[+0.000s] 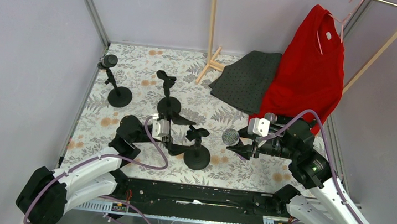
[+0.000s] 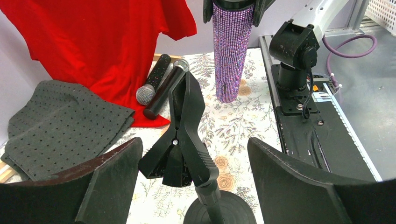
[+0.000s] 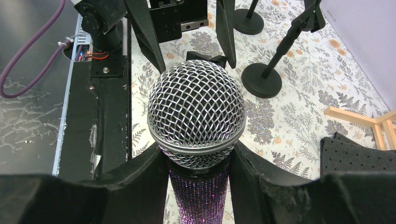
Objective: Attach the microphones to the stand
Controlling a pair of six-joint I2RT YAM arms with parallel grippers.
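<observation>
The robot should line up and squeeze the clip's handles (image 2: pixel 203 169) before it brings in the purple microphone, because the near stand's clip (image 2: pixel 187 100) is closed and crooked to the left gripper.
My right gripper (image 1: pixel 244 147) (image 3: pixel 198 158) is shut on the glittery purple microphone (image 3: pixel 197 109) just below its mesh head (image 1: pixel 231 136). It holds the microphone upright, head up, above the table, and its purple body (image 2: pixel 232 51) shows at the top of the left wrist view. My left gripper (image 1: pixel 184 143) (image 2: pixel 194 144) stands open on either side of the black clip (image 2: pixel 187 126) of the near stand (image 1: pixel 197 157), not touching it. Two black microphones (image 2: pixel 159 86) lie side by side by the red shirt. The middle stand (image 1: pixel 169 106) has an empty clip. The far left stand (image 1: pixel 119 96) carries what looks like a dark microphone (image 1: pixel 110 60).
A red shirt (image 1: pixel 306 68) hangs from a wooden rack at the back right, over a dark grey dotted mat (image 1: pixel 247 78). A wooden pole with a foot (image 1: pixel 211 35) stands at the back. The black base rail (image 1: pixel 198 198) runs along the near edge.
</observation>
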